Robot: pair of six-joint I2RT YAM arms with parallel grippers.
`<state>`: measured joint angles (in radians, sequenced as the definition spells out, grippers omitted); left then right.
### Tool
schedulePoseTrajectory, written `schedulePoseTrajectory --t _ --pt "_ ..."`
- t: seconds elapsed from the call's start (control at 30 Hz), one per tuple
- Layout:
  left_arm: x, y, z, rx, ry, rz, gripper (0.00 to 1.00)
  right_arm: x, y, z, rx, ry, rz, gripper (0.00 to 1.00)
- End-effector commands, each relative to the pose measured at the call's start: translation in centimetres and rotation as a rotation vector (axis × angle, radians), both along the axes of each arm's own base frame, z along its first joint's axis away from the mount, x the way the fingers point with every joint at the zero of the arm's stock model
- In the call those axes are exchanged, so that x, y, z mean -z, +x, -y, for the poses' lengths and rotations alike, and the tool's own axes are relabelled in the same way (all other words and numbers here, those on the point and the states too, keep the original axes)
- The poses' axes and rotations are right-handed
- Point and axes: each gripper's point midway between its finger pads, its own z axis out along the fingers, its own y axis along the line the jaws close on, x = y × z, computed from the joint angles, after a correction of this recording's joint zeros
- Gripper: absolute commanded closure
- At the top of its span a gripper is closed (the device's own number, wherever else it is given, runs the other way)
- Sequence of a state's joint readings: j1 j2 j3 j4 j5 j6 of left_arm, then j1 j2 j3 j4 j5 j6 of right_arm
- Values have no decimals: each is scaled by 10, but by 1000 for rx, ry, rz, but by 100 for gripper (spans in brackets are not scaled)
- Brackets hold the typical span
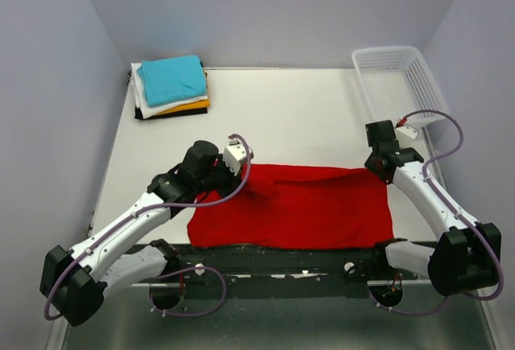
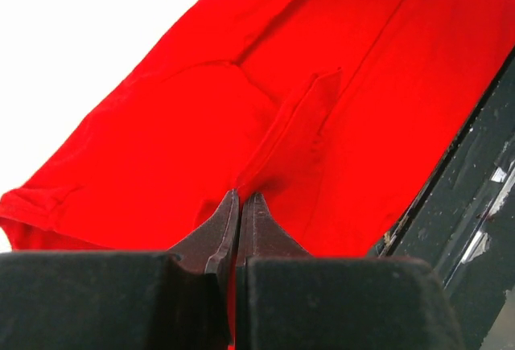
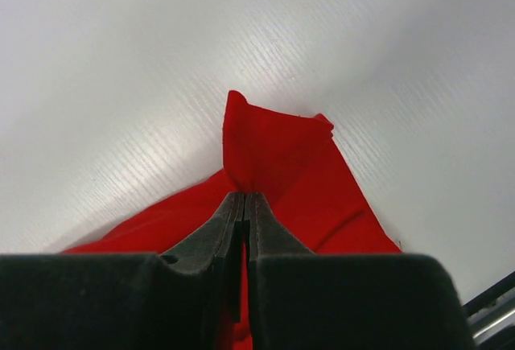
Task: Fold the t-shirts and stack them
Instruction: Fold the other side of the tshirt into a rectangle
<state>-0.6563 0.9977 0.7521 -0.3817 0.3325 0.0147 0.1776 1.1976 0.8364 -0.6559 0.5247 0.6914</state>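
The red t-shirt lies crosswise [image 1: 291,245] along the dark rail. I should use my left gripper to pull one end of the shirt toward the table's far side [image 1: 248,100] so that the shirt turns.
The red t-shirt [image 1: 298,205] lies spread across the near part of the table, folded lengthwise. My left gripper [image 1: 244,175] is shut on the shirt's far left part; in the left wrist view the gripper [image 2: 241,197] pinches a raised fold of the red shirt [image 2: 338,84]. My right gripper [image 1: 376,170] is shut on the shirt's far right corner; in the right wrist view the gripper [image 3: 244,197] holds a peak of red cloth [image 3: 273,149] above the table. A stack of folded shirts [image 1: 170,84], teal on top of white, orange and black, sits at the far left.
A white lattice basket [image 1: 400,84] stands at the far right corner. The white table [image 1: 298,117] lies between the stack and the basket. A dark rail [image 1: 282,257] runs along the near edge, also visible in the left wrist view [image 2: 475,205].
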Motion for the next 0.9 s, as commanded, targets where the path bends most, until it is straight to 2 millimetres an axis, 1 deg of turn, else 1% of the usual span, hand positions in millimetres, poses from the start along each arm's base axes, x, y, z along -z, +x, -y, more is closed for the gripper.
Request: schedulePoseTrajectory --t 0.0,0.1,0.2,0.27,0.33,0.4,0.47,0.57,0.63,0.67,0.73,0.8,0.83,0.87 --pt "3 -8 -8 -71 -49 0 100 7 -21 2 36 12 -48 90" --pt "-7 -16 -11 -78 -96 18 100 2 -26 6 49 -3 -39 89" --pt "-20 -22 -14 -97 -143 32 100 -2 -27 3 30 7 -35 89" --pt "-29 -19 -21 -155 -155 60 100 -4 -25 2 12 11 -33 88" --pt "-36 -20 -27 -173 -153 74 100 -7 -24 1 10 10 -33 88" --pt "-40 -24 -24 -155 -177 71 100 -7 -23 1 13 14 -32 88" --pt "-36 -30 -20 -132 -187 41 100 -6 -24 -1 9 22 -33 87" --pt "-16 -39 -16 -135 -134 -9 100 -4 -29 1 9 14 -48 85" --pt "-2 -49 -9 -106 -131 -51 100 -3 -34 2 36 24 -50 83" --pt "3 -52 -9 -116 -132 -62 100 -4 -34 0 41 39 -43 80" --pt "7 -59 -10 -137 -144 -63 100 -5 -36 -4 33 65 -34 71" --pt "2 -62 -14 -180 -167 -55 94 -9 -42 1 66 59 -14 69" --pt "0 -66 -14 -182 -185 -48 88 -13 -47 7 102 42 5 65" --pt "-3 -70 -15 -187 -208 -41 77 -15 -53 11 148 42 23 51"
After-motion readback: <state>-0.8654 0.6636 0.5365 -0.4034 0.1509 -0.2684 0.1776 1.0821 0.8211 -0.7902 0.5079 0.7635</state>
